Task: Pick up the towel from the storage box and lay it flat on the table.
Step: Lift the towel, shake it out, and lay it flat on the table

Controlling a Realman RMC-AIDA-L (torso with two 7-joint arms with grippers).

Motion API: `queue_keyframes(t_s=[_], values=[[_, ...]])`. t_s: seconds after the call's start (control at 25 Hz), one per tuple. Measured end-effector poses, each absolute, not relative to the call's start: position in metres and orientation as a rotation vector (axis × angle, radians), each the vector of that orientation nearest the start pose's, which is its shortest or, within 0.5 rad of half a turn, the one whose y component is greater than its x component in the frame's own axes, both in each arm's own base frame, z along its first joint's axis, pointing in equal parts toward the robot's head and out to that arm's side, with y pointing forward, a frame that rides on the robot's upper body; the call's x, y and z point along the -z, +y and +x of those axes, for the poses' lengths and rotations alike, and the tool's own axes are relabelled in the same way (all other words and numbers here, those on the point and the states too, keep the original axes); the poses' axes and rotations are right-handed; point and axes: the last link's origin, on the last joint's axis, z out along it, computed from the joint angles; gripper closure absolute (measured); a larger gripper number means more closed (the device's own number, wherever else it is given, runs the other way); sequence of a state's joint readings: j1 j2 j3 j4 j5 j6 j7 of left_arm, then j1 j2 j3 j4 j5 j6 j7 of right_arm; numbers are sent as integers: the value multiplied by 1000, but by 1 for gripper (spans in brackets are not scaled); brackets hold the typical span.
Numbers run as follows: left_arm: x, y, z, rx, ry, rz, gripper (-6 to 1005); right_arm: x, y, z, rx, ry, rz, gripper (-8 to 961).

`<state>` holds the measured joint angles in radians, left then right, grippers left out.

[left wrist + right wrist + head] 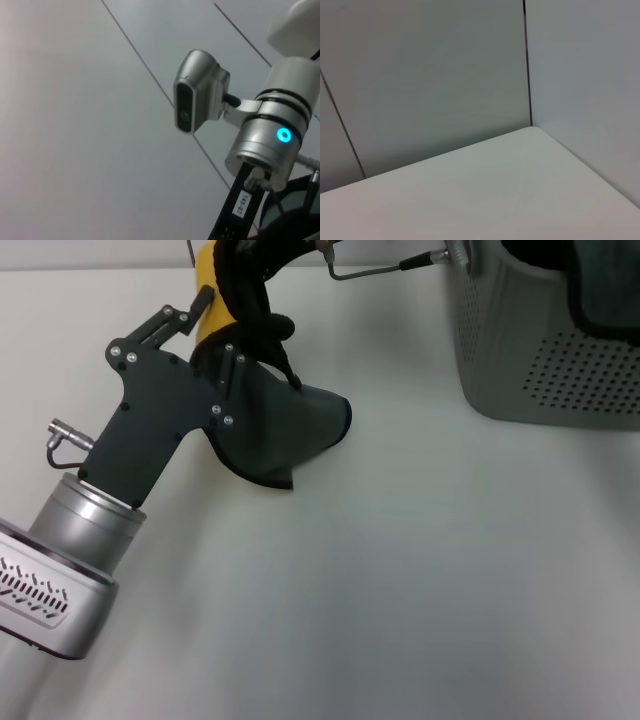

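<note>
My grippers are side by side on the bunched towel (pixel 214 356). My left gripper should hold it up while my right gripper moves to the hanging corner (pixel 293 379).
The dark grey-green towel (pixel 290 425) is bunched at the back left of the white table (pixel 400 570). Its lower fold hangs above the tabletop, and its yellow reverse side (pixel 205 275) is pulled up toward the top edge of the head view. My left gripper (pixel 205 315) reaches in from the lower left and is shut on the raised part of the towel. The right gripper (pixel 255 300) comes down from above, right beside it and against the cloth. The pale perforated storage box (pixel 540 360) stands at the back right, apart from both grippers.
A dark teal cloth (pixel 610 290) hangs over the rim of the box. A thin cable (pixel 385 268) runs from the right arm toward the box rim. The left wrist view shows the right arm's wrist (pixel 265 145) against wall panels. The right wrist view shows a table corner (pixel 530 131).
</note>
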<state>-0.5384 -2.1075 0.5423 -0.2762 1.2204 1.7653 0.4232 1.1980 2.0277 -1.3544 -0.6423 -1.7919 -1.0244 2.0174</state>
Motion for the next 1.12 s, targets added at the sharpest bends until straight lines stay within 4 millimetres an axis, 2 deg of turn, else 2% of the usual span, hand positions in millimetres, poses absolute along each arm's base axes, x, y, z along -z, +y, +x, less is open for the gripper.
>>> queue_keyframes(t_s=[0.32, 0.48, 0.72, 1.12], values=[[47, 273, -238, 832, 270, -1696, 752, 58, 445, -6, -434, 383, -2876, 953], [45, 274, -237, 910, 202, -1717, 753, 58, 444, -4, -432, 390, -2880, 954], [31, 278, -244, 1031, 106, -1734, 922, 58, 443, 5, -433, 425, -2881, 927], [17, 282, -247, 1137, 48, -1744, 989, 53, 434, 12, -445, 393, -2925, 859]])
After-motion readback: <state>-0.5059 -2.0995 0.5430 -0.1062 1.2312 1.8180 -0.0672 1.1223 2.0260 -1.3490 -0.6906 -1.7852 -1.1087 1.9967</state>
